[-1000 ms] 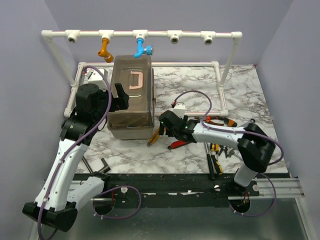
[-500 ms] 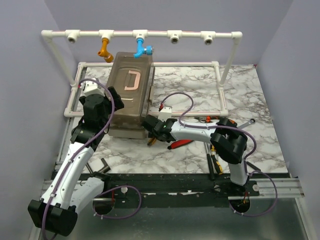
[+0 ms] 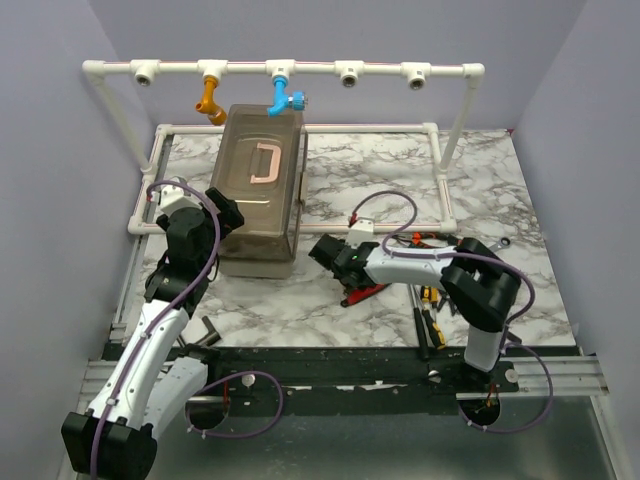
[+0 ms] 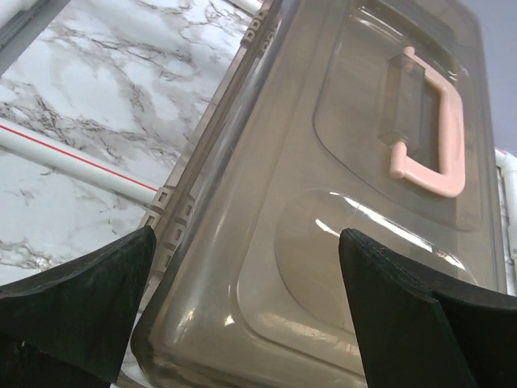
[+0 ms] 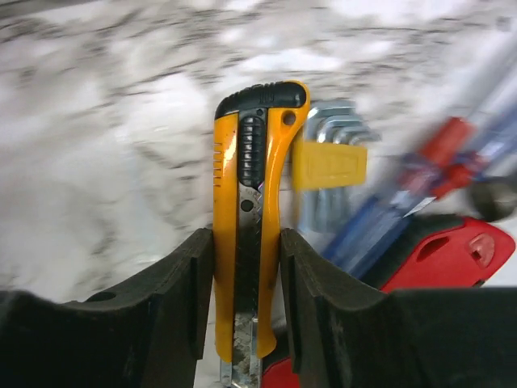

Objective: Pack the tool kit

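The box's far end (image 3: 262,115) is under the blue fitting, so my left gripper and my right gripper should pull the box closer from both sides (image 3: 302,190).
The tool kit's box (image 3: 258,195) stands on the marble table with its smoky brown lid (image 4: 323,162) down and pink handle (image 4: 428,153) on top. My left gripper (image 3: 228,212) hovers at the box's near left corner, and in the left wrist view the left gripper (image 4: 246,242) is open, its fingers straddling the lid's corner without touching. My right gripper (image 3: 325,250) is to the right of the box. In the right wrist view the right gripper (image 5: 246,242) is shut on a yellow utility knife (image 5: 250,162), which points away from the wrist.
A yellow hex key set (image 5: 331,162) and a red-handled tool (image 5: 452,250) lie just past the knife. More hand tools (image 3: 435,300) lie at the right front. The white pipe frame (image 3: 350,72) with orange (image 3: 210,100) and blue (image 3: 283,95) fittings spans the back.
My right gripper has closed on the yellow knife and drawn rightwards away from the box's front corner. The left arm has pulled back to the box's near left corner, staying open.
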`<move>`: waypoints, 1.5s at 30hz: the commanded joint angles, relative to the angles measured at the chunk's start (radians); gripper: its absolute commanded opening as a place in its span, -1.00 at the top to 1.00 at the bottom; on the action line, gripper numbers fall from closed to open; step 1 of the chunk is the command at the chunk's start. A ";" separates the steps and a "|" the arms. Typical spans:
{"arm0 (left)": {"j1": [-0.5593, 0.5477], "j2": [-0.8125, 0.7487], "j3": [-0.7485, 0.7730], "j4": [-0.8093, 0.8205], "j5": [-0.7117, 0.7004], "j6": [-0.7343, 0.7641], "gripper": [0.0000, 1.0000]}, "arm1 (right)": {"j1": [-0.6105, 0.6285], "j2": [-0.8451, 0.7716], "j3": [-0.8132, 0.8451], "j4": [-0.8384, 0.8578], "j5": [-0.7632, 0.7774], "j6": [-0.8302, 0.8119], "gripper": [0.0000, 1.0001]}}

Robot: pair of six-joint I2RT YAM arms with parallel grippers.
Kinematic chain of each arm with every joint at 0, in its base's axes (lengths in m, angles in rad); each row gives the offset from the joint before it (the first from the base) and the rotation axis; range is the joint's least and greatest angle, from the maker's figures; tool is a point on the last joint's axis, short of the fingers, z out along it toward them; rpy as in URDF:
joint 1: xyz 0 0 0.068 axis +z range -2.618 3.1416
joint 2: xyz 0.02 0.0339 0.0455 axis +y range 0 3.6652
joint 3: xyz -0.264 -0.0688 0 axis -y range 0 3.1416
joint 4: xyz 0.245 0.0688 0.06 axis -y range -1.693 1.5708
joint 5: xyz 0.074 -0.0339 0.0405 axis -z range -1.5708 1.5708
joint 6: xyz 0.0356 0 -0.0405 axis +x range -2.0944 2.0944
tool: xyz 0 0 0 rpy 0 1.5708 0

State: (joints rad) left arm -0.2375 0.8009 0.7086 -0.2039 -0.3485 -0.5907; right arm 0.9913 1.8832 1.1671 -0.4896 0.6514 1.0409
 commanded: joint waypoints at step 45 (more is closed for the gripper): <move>0.444 0.359 0.446 -0.276 0.893 0.160 -0.97 | -0.502 0.190 0.020 1.364 -1.204 0.199 -1.00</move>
State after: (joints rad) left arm 0.1867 1.1297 1.1255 -0.5110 0.4248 -0.4198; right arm 0.4831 2.0125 1.1233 0.7452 -0.4633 1.1580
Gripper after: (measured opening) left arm 0.984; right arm 0.998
